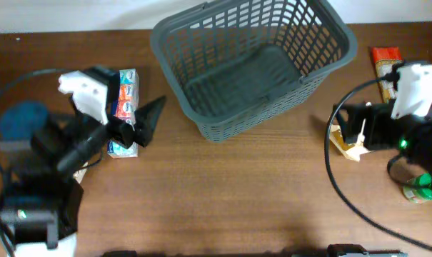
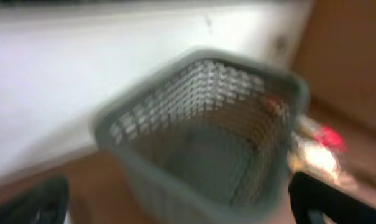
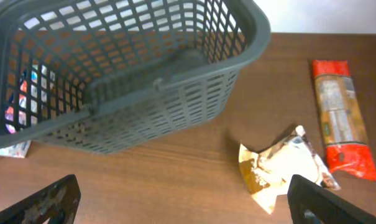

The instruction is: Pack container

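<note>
My left gripper should push against the basket's near rim [image 1: 233, 111] and turn the basket square together with my right gripper before packing, because the grey basket [image 1: 248, 80] sits at a slant to the wall.
The container [image 1: 237, 123] is a dark grey lattice basket at the back middle of the table, and nothing lies in it. My left gripper [image 1: 143, 123] hovers open just left of it, over a colourful box [image 1: 127, 96]. The left wrist view is blurred; it shows the basket [image 2: 107, 127] ahead between the spread fingertips [image 2: 32, 202]. My right gripper [image 1: 346, 127] is open to the basket's right, above a yellow-white packet [image 3: 284, 165]. In the right wrist view the basket [image 3: 256, 31] fills the upper left, and the gripper [image 3: 184, 208] holds nothing.
A red packet [image 1: 385, 63] lies at the back right, also in the right wrist view [image 3: 340, 118]. A green item [image 1: 419, 189] sits at the right edge beneath the right arm. The blue round shape at the far left is part of the left arm. Arm cables trail over the table.
</note>
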`<state>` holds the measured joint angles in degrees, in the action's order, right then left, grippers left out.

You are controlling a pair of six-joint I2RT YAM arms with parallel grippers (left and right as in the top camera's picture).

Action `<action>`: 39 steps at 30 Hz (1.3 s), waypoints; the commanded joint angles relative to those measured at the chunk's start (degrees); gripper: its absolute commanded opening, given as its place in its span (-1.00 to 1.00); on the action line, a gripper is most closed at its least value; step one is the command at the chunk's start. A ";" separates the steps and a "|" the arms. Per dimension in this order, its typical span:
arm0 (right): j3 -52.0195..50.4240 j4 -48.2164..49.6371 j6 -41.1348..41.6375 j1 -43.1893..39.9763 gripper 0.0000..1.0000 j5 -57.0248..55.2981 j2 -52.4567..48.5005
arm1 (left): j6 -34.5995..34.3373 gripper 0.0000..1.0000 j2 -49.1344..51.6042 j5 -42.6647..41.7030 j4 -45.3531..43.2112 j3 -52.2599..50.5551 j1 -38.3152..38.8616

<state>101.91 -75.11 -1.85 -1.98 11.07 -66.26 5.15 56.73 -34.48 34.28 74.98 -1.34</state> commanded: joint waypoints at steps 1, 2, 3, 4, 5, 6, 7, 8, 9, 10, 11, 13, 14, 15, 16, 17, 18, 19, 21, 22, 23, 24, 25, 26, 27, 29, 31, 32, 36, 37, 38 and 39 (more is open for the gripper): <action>8.20 -0.31 -3.54 0.48 0.97 1.20 -4.33 | 12.44 0.99 11.50 2.60 17.11 18.03 10.01; 9.64 -0.33 -3.76 0.46 0.98 1.36 -5.20 | 13.20 0.99 15.34 7.54 22.93 22.97 14.75; 10.71 -0.33 -3.74 0.48 0.98 1.55 -5.77 | 13.18 0.99 18.64 13.75 27.76 27.23 19.08; 11.45 -0.17 -3.72 0.48 0.97 2.23 -6.08 | 13.16 0.98 20.96 17.68 30.36 30.21 22.29; 11.74 -0.11 -3.72 0.48 0.97 3.98 -6.08 | 13.16 0.98 24.96 22.49 34.23 35.39 28.33; 11.74 -0.15 -3.72 0.46 0.97 3.96 -6.08 | 13.11 0.99 27.50 20.81 34.07 37.68 33.33; 11.69 -1.01 -3.72 0.46 0.98 3.78 -6.29 | 13.14 0.98 28.46 20.35 33.92 37.66 36.15; 11.67 -1.16 -3.74 0.46 0.97 3.69 -6.49 | 13.27 0.98 29.16 20.65 34.16 37.66 37.57; 11.67 -0.55 -3.78 0.46 0.97 3.65 -6.86 | 13.77 0.99 30.36 21.88 34.14 37.68 39.45; 11.67 0.00 -3.78 0.46 0.97 3.48 -7.02 | 13.77 0.99 30.75 22.14 34.36 37.68 40.11; 11.67 1.14 -4.44 0.46 0.97 3.10 -7.43 | 13.62 0.99 31.19 22.32 34.75 37.68 40.72; 11.67 4.70 -6.93 0.44 0.97 1.07 -8.98 | 11.50 0.99 31.43 23.32 36.61 37.68 41.31; 11.67 5.86 -6.93 0.42 0.97 -0.07 -9.51 | 9.53 0.99 31.36 25.03 37.62 37.68 41.31; 11.67 8.22 -6.93 0.42 0.98 -1.90 -10.84 | 7.37 0.98 31.32 28.44 39.67 37.68 41.27; 11.67 10.10 -6.93 0.42 0.97 -2.21 -11.96 | 6.67 0.99 31.32 30.14 41.29 37.68 41.27; 11.67 11.30 -6.91 0.42 0.98 -2.25 -12.59 | 6.64 0.99 31.34 31.36 43.47 37.68 41.27; 11.67 13.99 -6.91 0.42 0.98 -2.23 -13.90 | 6.62 0.99 31.36 31.47 45.75 37.66 41.27; 11.67 17.07 -6.91 0.42 0.97 -2.27 -15.17 | 6.23 0.99 31.41 31.28 46.99 37.66 41.27; 11.67 22.99 -6.91 0.42 0.97 -2.25 -17.27 | 4.90 0.98 31.41 31.28 48.24 37.66 41.33; 11.67 24.59 -6.88 0.42 0.97 -2.19 -17.81 | 4.72 0.99 31.39 31.26 48.28 37.66 41.33; 11.67 26.91 -6.69 0.42 0.98 -1.33 -18.64 | 4.68 0.99 31.41 31.17 48.39 37.66 41.33; 11.67 28.39 -6.67 0.42 0.97 0.26 -19.26 | 4.52 0.98 31.41 29.29 49.07 37.66 41.33; 11.67 28.96 -6.43 0.42 0.98 1.11 -19.54 | 4.55 0.99 31.41 27.12 49.13 37.66 41.31; 11.67 29.46 -5.20 0.44 0.98 1.66 -19.89 | 4.55 0.99 31.45 23.82 48.92 37.64 41.33; 11.67 29.86 -3.58 0.42 0.97 2.36 -20.35 | 4.55 0.99 31.45 20.39 48.63 37.62 41.33; 11.67 29.97 -2.16 0.42 0.98 4.55 -21.44 | 4.55 0.99 31.45 16.02 47.89 37.62 41.33; 11.67 29.99 -2.16 0.42 0.98 6.47 -22.73 | 4.42 0.99 31.45 13.44 47.84 37.62 41.33; 11.67 30.01 -2.16 0.42 0.97 6.67 -23.78 | 2.40 0.99 31.58 13.00 47.78 37.62 41.33; 11.67 29.88 -1.70 0.42 0.97 11.26 -26.75 | 0.37 0.99 31.78 13.03 47.69 37.62 41.33; 11.67 29.88 -1.70 0.42 0.97 13.00 -27.71 | 0.17 0.99 31.78 13.03 47.80 37.62 41.33; 11.67 29.92 -1.73 0.42 0.98 13.68 -28.74 | -0.04 0.98 31.78 13.00 48.04 37.62 41.33; 11.67 29.94 -1.73 0.42 0.97 13.66 -29.33 | -0.04 0.98 31.78 12.98 48.35 37.62 41.33</action>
<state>112.73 -45.28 -4.36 -1.98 20.62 -93.82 6.81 88.09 -19.66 82.08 111.57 39.79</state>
